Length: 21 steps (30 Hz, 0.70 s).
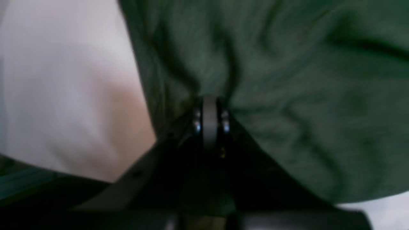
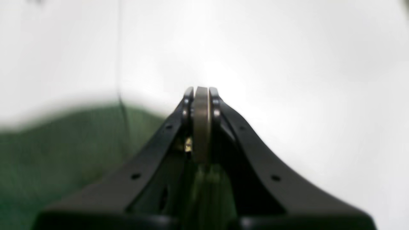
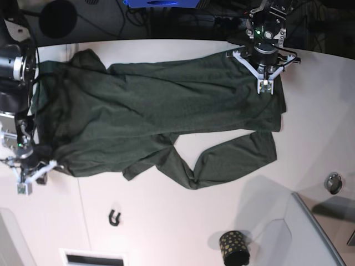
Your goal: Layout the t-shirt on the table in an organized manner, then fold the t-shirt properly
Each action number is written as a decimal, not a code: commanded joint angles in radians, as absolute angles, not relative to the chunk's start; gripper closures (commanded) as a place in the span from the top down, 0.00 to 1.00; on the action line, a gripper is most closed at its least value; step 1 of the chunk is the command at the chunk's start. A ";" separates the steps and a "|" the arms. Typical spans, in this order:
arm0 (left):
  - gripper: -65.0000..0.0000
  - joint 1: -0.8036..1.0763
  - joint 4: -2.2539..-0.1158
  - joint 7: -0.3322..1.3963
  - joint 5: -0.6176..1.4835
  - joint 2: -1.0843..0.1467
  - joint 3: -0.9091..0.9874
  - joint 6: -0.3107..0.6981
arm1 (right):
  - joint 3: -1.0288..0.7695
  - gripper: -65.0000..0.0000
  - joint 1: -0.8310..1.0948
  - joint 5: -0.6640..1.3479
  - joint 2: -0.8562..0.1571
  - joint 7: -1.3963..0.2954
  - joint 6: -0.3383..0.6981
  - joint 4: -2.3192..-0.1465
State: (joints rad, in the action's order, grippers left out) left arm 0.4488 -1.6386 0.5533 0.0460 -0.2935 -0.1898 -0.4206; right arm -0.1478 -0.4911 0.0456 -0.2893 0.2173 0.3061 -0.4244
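Wrinkles of the t-shirt [image 1: 228, 61] are bunching up at my left gripper's fingers, so next my left gripper pulls back toward the t-shirt's outer edge [image 3: 283, 102] to flatten this end before the fold.
The dark green t-shirt [image 3: 155, 105] lies spread lengthwise across the white table [image 3: 166, 221], with one part folded out toward the front middle. My left gripper [image 3: 266, 86] rests on the shirt's far right end. In the left wrist view this left gripper [image 1: 210, 100] is shut, and wrinkles of the t-shirt [image 1: 303, 95] run together at its tips. My right gripper [image 3: 23, 187] sits at the near left, just off the shirt's corner. The right wrist view shows this right gripper [image 2: 201, 88] shut over bare table [image 2: 287, 64], the t-shirt [image 2: 48, 153] lying behind and to its left.
A black gold-dotted cup [image 3: 234, 246] stands near the front edge. A grey raised panel [image 3: 310, 233] fills the front right corner, with a small metal ring [image 3: 333, 183] beside it. A small black hook-shaped piece [image 3: 115, 217] lies front left.
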 commanded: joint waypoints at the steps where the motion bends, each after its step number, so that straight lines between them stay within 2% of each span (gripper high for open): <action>1: 0.00 0.461 -1.682 0.533 0.033 -0.300 -0.186 -0.430 | -0.150 0.02 -0.538 0.058 -0.335 0.259 0.300 -0.481; 3: 0.00 0.473 -1.732 0.535 0.033 -0.300 -0.186 -0.430 | -0.151 0.02 -0.513 0.058 -0.355 0.206 0.303 -0.588; 7: 0.00 0.495 -1.765 0.535 0.033 -0.302 -0.186 -0.430 | -0.160 0.02 -0.288 0.064 -0.409 -0.240 0.305 -1.067; 9: 0.00 0.504 -1.764 0.535 0.031 -0.308 -0.188 -0.430 | -0.160 0.02 -0.130 0.064 -0.404 -0.467 0.320 -1.343; 13: 0.00 0.515 -1.761 0.532 0.031 -0.311 -0.194 -0.430 | -0.162 0.02 0.087 0.061 -0.329 -0.645 0.427 -1.670; 17: 0.00 0.510 -1.698 0.530 0.031 -0.315 -0.186 -0.430 | -0.157 0.01 0.134 0.059 -0.251 -0.737 0.460 -1.716; 21: 0.00 0.490 -1.584 0.501 0.031 -0.325 -0.189 -0.430 | -0.154 0.01 0.051 0.059 -0.231 -0.746 0.460 -1.518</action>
State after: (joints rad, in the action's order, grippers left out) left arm 0.4896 -1.5684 0.5167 0.0425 -0.3180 -0.1959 -0.4175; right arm -0.1505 0.0750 0.0582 -0.2173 -0.7712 0.4694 -1.4971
